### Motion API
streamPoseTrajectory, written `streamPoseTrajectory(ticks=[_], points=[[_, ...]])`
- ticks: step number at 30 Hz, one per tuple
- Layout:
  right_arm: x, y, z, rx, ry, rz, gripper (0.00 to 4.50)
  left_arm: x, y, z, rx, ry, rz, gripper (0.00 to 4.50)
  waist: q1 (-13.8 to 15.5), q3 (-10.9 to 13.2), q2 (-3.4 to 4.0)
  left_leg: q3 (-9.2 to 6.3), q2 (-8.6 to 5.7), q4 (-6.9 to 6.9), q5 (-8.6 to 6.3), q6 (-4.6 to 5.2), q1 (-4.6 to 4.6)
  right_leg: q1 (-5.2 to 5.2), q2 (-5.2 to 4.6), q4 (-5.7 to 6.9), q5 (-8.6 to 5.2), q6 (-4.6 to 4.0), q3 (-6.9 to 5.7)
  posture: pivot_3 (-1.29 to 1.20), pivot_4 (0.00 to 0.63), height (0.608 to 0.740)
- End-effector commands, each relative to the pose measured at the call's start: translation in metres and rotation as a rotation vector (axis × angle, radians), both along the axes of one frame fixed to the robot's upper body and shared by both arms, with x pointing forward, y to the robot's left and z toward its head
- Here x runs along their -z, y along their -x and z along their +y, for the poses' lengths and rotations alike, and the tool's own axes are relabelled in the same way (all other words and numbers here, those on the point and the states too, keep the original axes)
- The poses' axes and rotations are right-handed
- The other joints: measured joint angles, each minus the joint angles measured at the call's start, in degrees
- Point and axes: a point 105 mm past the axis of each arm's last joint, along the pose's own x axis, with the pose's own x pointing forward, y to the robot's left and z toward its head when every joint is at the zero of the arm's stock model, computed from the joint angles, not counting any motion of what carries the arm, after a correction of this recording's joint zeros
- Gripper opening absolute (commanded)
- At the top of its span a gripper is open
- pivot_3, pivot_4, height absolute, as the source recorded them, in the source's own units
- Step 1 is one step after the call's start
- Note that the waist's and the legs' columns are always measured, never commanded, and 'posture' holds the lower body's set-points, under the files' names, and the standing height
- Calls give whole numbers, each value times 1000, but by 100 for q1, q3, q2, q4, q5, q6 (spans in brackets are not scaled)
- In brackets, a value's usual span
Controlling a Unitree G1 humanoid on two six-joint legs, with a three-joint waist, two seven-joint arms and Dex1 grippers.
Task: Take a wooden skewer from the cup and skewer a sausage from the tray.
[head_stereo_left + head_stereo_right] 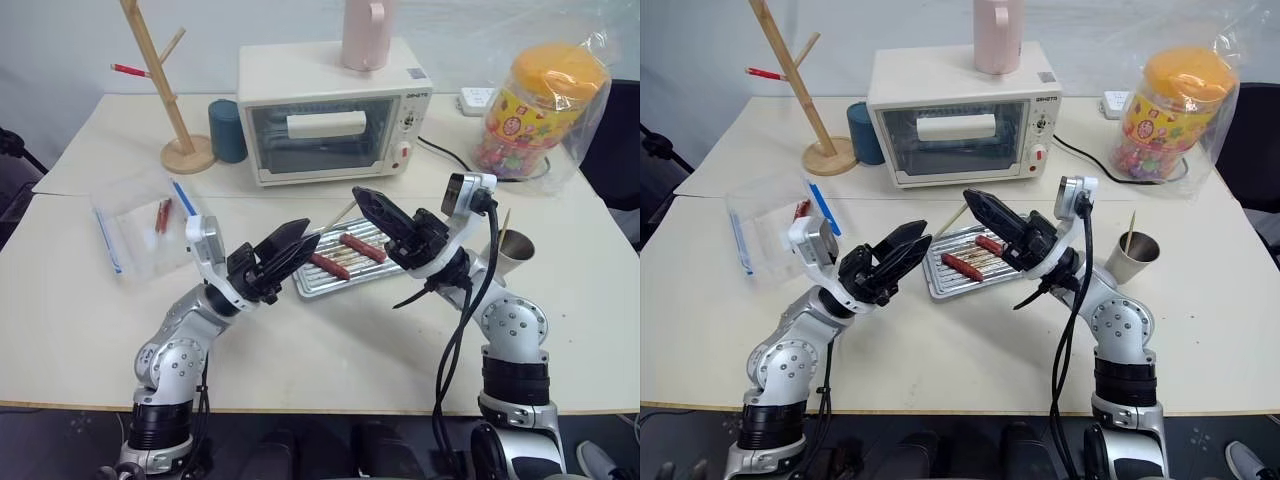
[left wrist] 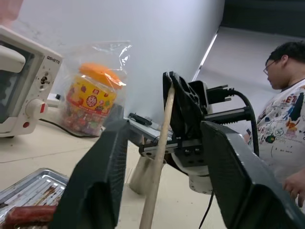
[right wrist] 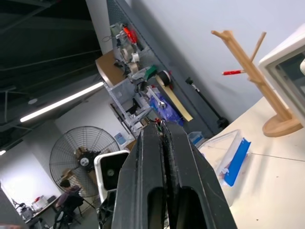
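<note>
My right gripper covers the skewer's tip (image 2: pixel 170 94), so next my left gripper takes the skewer's other end (image 2: pixel 150 200), freeing the tip and my right gripper for a sausage.
My right gripper (image 1: pixel 360 196) is shut on a thin wooden skewer (image 2: pixel 159 152) and hovers above the silver tray (image 1: pixel 350 281). The skewer slants from its tip toward my left gripper (image 1: pixel 312 234), which is open. The stick passes between the left fingers (image 2: pixel 102 181) without touching them. Two reddish-brown sausages lie on the tray, one (image 1: pixel 362 246) farther back and one (image 1: pixel 330 266) nearer. The metal cup (image 1: pixel 513 249) stands on the table to the right of the right arm, with another skewer upright in it.
A toaster oven (image 1: pixel 325 125) with a pink jug (image 1: pixel 365 32) on top stands behind the tray. A dark blue cup (image 1: pixel 227 130) and a wooden rack (image 1: pixel 168 95) are at the back left, a clear plastic bag (image 1: pixel 140 228) at the left, and a candy jar (image 1: pixel 542 105) at the back right. A person (image 2: pixel 286 100) stands at the front right, beside my right arm.
</note>
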Motion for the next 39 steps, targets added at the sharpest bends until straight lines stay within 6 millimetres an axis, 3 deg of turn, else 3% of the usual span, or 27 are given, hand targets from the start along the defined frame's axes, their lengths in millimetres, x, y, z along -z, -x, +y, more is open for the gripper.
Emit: streamPoseTrajectory(ticks=[1,10,19,29,39], points=[[-11,9,-2,-20,-10,-53,0,-8,4,4,0,26,-39,2608,1,0,0,0,0,0,0,0,0,0,0,-1,0,0,0,0,150,740],[-19,11,0,-35,-45,-56,0,5,8,-10,66,6,-9,2608,0,0,0,0,-1,0,0,0,0,1,0,-2,0,0,1,0,150,740],[-15,15,6,-53,-42,-37,0,6,6,-15,64,35,-5,2608,1,0,0,0,0,-3,0,0,0,0,0,-3,0,0,0,0,150,740],[-12,16,7,-54,-36,-31,0,1,1,-14,25,76,-17,118,2,0,0,0,0,-2,0,0,0,0,0,-4,0,0,0,0,150,740],[-6,14,2,-26,-30,-14,0,1,3,-15,35,66,-20,5,2,0,0,0,0,-4,0,0,0,0,0,-4,0,0,1,0,150,740]])
